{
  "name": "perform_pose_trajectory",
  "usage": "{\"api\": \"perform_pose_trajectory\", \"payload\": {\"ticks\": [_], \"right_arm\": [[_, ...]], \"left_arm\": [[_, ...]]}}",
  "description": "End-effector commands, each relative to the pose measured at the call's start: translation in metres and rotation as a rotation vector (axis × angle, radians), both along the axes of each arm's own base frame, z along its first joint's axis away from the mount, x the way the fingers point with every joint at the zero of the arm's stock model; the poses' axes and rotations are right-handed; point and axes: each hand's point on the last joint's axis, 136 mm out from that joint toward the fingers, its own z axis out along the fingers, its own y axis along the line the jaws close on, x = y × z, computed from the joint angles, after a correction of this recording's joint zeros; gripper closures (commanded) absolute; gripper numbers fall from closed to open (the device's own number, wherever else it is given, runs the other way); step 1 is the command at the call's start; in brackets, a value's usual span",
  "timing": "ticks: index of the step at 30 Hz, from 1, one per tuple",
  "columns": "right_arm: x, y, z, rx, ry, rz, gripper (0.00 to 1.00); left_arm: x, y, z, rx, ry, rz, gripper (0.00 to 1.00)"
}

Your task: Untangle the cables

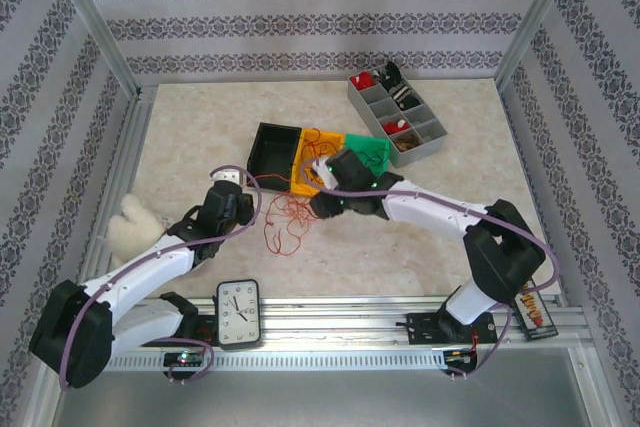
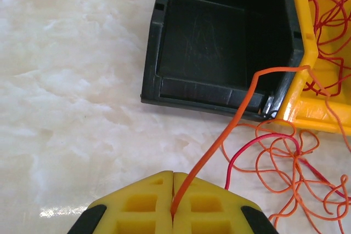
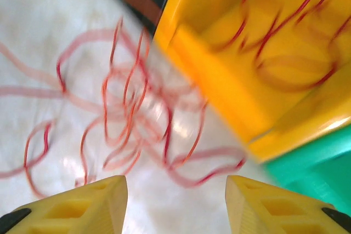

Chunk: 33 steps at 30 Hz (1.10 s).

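Observation:
The red cable passes through the orange cable's loops (image 3: pixel 129 110), so the robot's right gripper should grab the red bend (image 3: pixel 189 183) and pull it away from the left gripper.
The cables (image 1: pixel 285 219) are thin red and orange wires, lying as a loose clump on the table in front of the yellow bin (image 1: pixel 312 159) and partly inside that bin. My left gripper (image 2: pixel 174 195) is shut on one orange cable (image 2: pixel 230 127), which runs up from the jaws over the corner between the black bin (image 2: pixel 219 42) and the yellow bin (image 2: pixel 323 53). More loops of the cables (image 2: pixel 290 163) lie to its right. My right gripper (image 3: pixel 175 201) hangs open above the cables (image 3: pixel 137 119), nothing between its fingers; the view is blurred.
A black bin (image 1: pixel 275 147), the yellow bin and a green bin (image 1: pixel 365 152) stand in a row mid-table. A grey compartment tray (image 1: pixel 395 112) sits at the back right. A white fluffy toy (image 1: pixel 128 222) lies left; a clock (image 1: pixel 238 312) stands at the near edge.

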Motion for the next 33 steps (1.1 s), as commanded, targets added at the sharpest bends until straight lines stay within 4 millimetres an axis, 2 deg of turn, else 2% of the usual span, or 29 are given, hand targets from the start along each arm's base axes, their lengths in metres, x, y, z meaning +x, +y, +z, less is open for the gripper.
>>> {"api": "perform_pose_trajectory", "payload": {"ticks": [1,4,10,15,19,24,30,33], "right_arm": [[-0.015,0.006,-0.017,0.027,0.075,-0.023,0.49],[-0.013,0.005,-0.028,0.004,0.088,-0.031,0.49],[-0.008,0.016,-0.038,-0.002,0.110,-0.001,0.49],[-0.003,0.025,-0.017,0.071,0.068,0.032,0.49],[-0.012,0.038,0.007,0.166,0.056,0.120,0.49],[-0.018,0.050,0.024,0.235,0.054,0.180,0.48],[0.001,0.056,0.054,0.369,0.005,0.131,0.48],[0.010,0.060,0.063,0.429,0.017,0.118,0.50]], "left_arm": [[0.007,0.009,0.017,-0.024,-0.072,0.059,1.00],[0.010,0.005,0.040,-0.060,-0.137,0.041,1.00],[0.008,-0.012,0.100,-0.163,-0.283,-0.058,1.00],[-0.005,-0.046,0.149,-0.206,-0.365,-0.295,1.00],[-0.015,-0.071,0.178,-0.229,-0.384,-0.460,1.00],[-0.016,-0.087,0.184,-0.261,-0.359,-0.538,1.00],[-0.016,-0.089,0.186,-0.278,-0.363,-0.550,1.00],[-0.017,-0.090,0.186,-0.280,-0.363,-0.551,1.00]]}}
